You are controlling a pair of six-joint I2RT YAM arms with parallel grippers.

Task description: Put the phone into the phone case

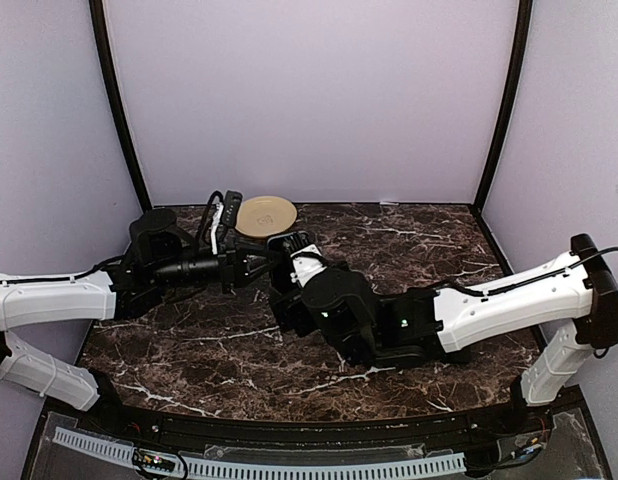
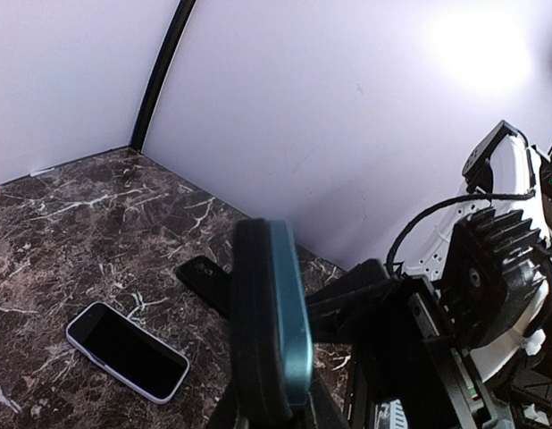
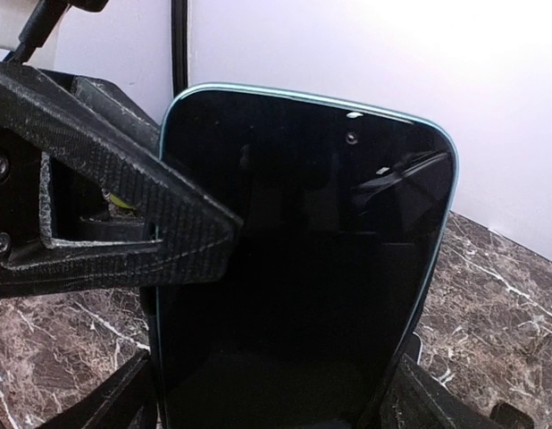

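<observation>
I should back my right gripper off, since it spans the phone's width (image 3: 285,357), and pinch phone and phone case together at the long edge (image 3: 439,228) opposite my left gripper.
The phone (image 3: 303,259) has a black screen with its own teal frame (image 3: 450,206) showing as a thin rim around it. It is held upright above the table between both arms. Edge-on in the left wrist view, the teal phone (image 2: 254,322) stands proud of the black phone case (image 2: 292,313). My left gripper (image 2: 269,416) is shut across the pair's thickness at the bottom; one of its fingers (image 3: 124,237) crosses the screen's left edge. My right gripper (image 3: 280,398) brackets the phone's two long edges. Both grippers meet at left of centre, left gripper (image 1: 255,265), right gripper (image 1: 287,268).
A second phone (image 2: 126,351) with a pale rim lies screen-up on the marble table (image 2: 62,241). Beside it lies a flat black case-like thing (image 2: 203,280). A tan plate (image 1: 266,215) sits by the back wall.
</observation>
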